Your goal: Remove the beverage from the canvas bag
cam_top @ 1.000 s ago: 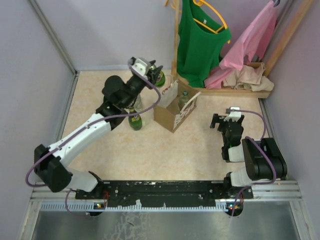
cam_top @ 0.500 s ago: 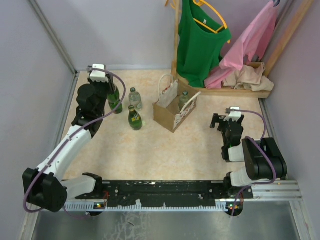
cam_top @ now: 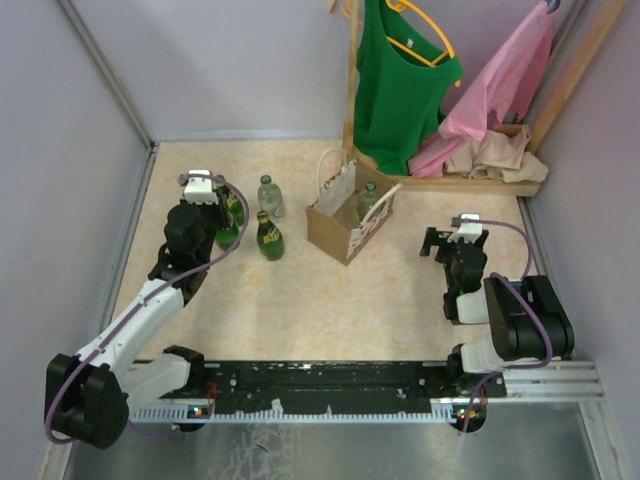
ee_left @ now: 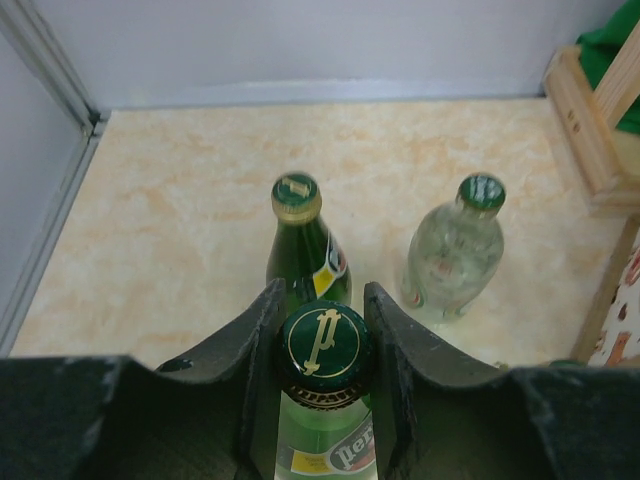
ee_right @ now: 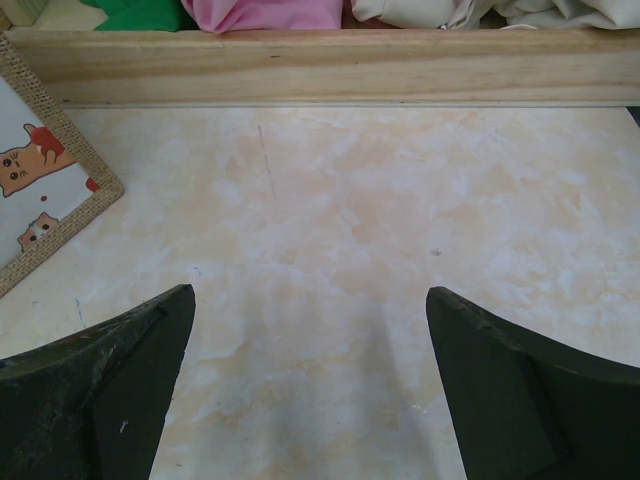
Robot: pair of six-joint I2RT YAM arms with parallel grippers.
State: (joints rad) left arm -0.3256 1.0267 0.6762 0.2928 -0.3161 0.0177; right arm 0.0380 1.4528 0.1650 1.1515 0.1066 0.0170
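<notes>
The green Perrier bottle hangs upright above a free spot by the other bottles, so my left gripper should keep lowering it until its base stands, then open.
The canvas bag stands open in the middle of the table, white handles up, with a clear bottle still inside. Its printed side shows at the right edge of the left wrist view and at the left of the right wrist view. My left gripper is shut on the neck of a green Perrier bottle, held upright left of the bag. I cannot tell whether its base touches the table. My right gripper is open and empty, right of the bag.
Two other green bottles and a clear bottle stand close beside the held one. A wooden rack with hanging green and pink clothes is at the back right. Walls close in the left and back sides.
My left arm has swung from above the bag to the left with the green bottle, then come lower and nearer, beside the three standing bottles. The right arm has not moved.
</notes>
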